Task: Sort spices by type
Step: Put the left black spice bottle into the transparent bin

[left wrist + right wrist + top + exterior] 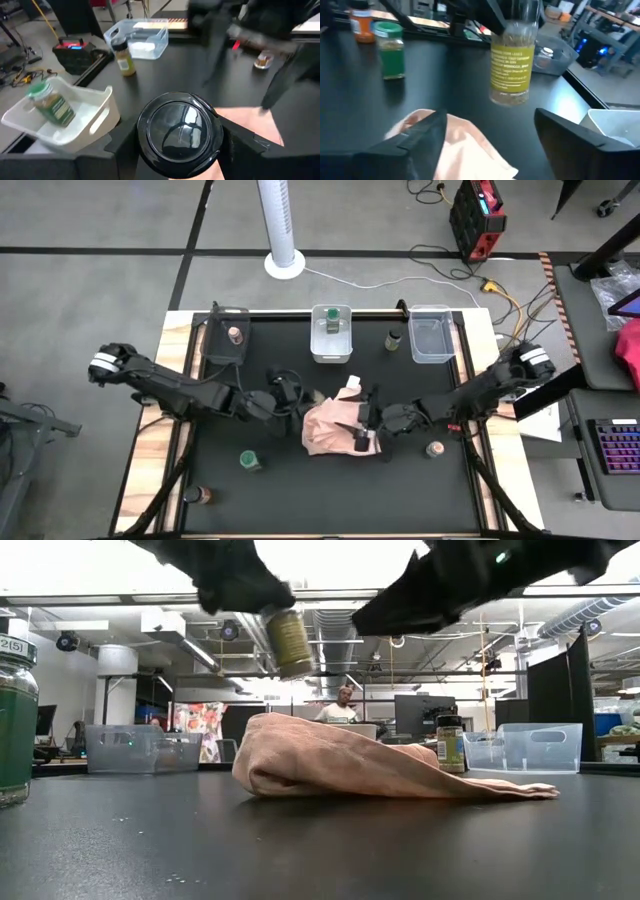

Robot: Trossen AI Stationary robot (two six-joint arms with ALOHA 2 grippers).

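My right gripper should hold the jar's body while my left gripper takes a new grip on it, since the black lid faces my left gripper's wrist and hides the jar's label.
My left gripper holds a black-lidded spice jar with a yellow label in the air, over the left end of the pink cloth. My right gripper stands open just right of the jar, above the cloth, with nothing between its fingers. Other spice jars stand on their bases on the mat: a green-lidded one, a tan-lidded one, one at the near left, and a black-lidded one. More jars stand in the left bin and the middle bin. My left gripper pinches the jar's glass body just below the black lid between its two fingers, one on each side of it. The fingers come from the table's left, slanting down. The jar's body hangs below the lid, slightly tilted, clear of the cloth and the table.
Three bins line the far edge: left, middle, right. The pink cloth lies bunched at the mat's centre. Bare mat shows near the front edge. A person sits in the room beyond the table.
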